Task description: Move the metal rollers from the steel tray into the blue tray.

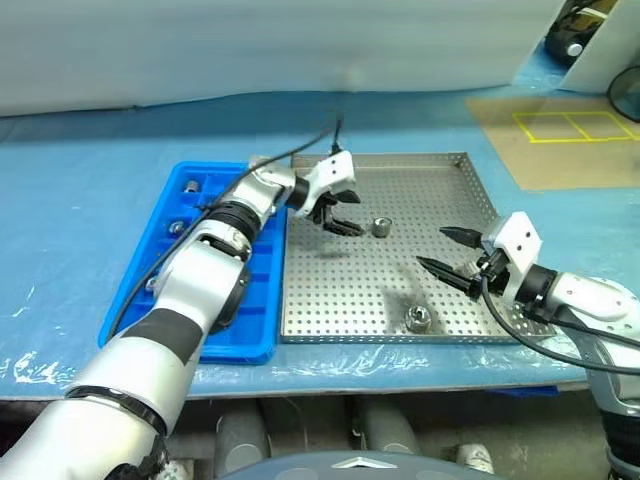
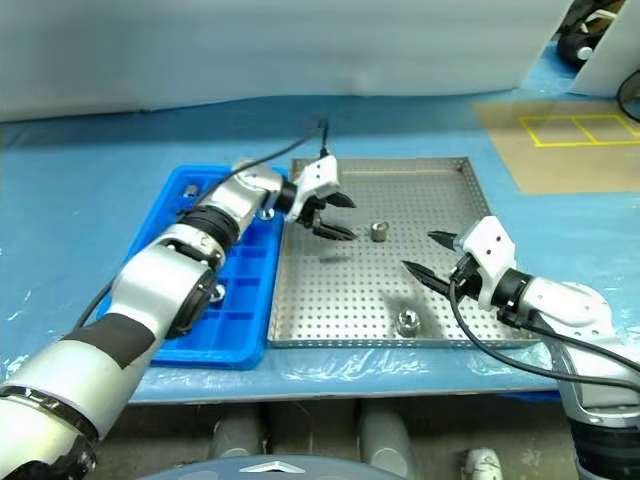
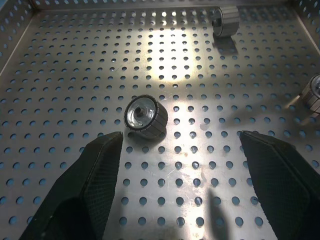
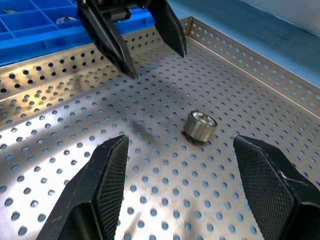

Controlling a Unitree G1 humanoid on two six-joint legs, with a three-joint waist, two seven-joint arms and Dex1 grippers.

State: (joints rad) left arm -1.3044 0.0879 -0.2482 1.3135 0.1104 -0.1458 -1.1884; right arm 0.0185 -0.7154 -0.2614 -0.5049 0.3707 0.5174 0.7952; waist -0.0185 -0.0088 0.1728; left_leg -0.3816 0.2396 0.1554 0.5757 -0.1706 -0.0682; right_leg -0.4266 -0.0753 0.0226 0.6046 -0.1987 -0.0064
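Note:
The back metal roller point(image 1: 381, 227) stands clear of the other rollers before the left gripper's open fingers, so the robot should keep reaching until they straddle its ribbed side point(image 3: 157, 125).
The steel tray point(image 1: 330, 325) lies in the middle of the table, and the blue tray point(image 1: 155, 262) lies against its left side. One metal roller point(image 1: 381, 227) stands on its end in the steel tray's back half. My left gripper point(image 1: 352, 212) hovers open just to its left, pointing at it, fingers point(image 3: 95, 180) apart and empty. A second roller point(image 1: 418, 319) stands near the tray's front rim. My right gripper point(image 1: 432, 248) is open and empty over the tray's right part, facing the first roller point(image 4: 200, 125). Two rollers point(image 1: 190, 186) sit in the blue tray's back compartments.
Blue plastic sheeting point(image 1: 80, 200) covers the table around both trays. A brown board with yellow tape squares point(image 1: 565, 135) lies at the back right. My left arm point(image 1: 215, 250) reaches across the blue tray. The table's front edge is just beyond the trays.

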